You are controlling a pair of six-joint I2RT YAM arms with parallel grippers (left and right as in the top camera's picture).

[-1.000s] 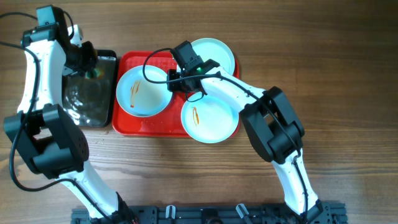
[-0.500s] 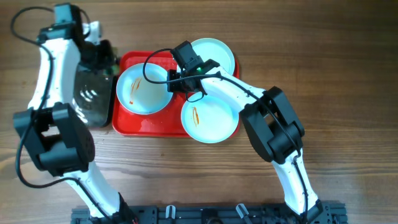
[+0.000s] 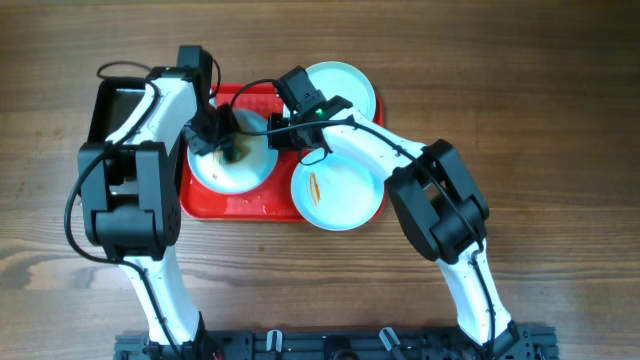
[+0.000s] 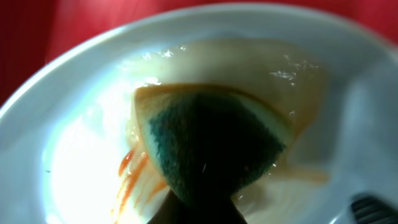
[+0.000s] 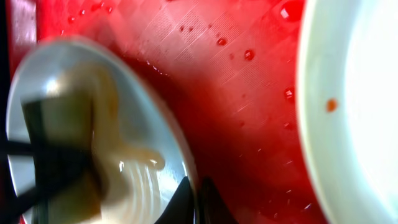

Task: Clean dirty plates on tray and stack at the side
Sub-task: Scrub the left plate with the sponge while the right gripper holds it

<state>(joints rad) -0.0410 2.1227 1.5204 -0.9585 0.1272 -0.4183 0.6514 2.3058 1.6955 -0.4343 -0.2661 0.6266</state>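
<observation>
Orange streaks (image 4: 134,177) are on the plate next to the sponge. So next my left gripper moves the sponge back over the plate's side (image 3: 208,171) near the black tray.
Three pale plates lie on the red tray (image 3: 240,205). The left plate (image 3: 232,172) carries orange smears and wet streaks; it also shows in the left wrist view (image 4: 81,162) and the right wrist view (image 5: 134,180). My left gripper (image 3: 222,140) is shut on a green and yellow sponge (image 4: 208,140) pressed on that plate. My right gripper (image 3: 275,132) is shut on that plate's right rim (image 5: 189,180). A second plate (image 3: 340,190) with an orange smear lies at the front right. A third plate (image 3: 345,85) lies at the back right, partly under the right arm.
A black tray (image 3: 110,100) stands left of the red tray, partly under the left arm. Water drops dot the red tray floor (image 5: 249,93). Bare wooden table (image 3: 560,150) lies to the right and in front.
My left arm has swung right from the black tray to the left plate and brought the sponge down on it. The right arm and the other two plates have kept still, but the left plate has slid slightly to the front.
</observation>
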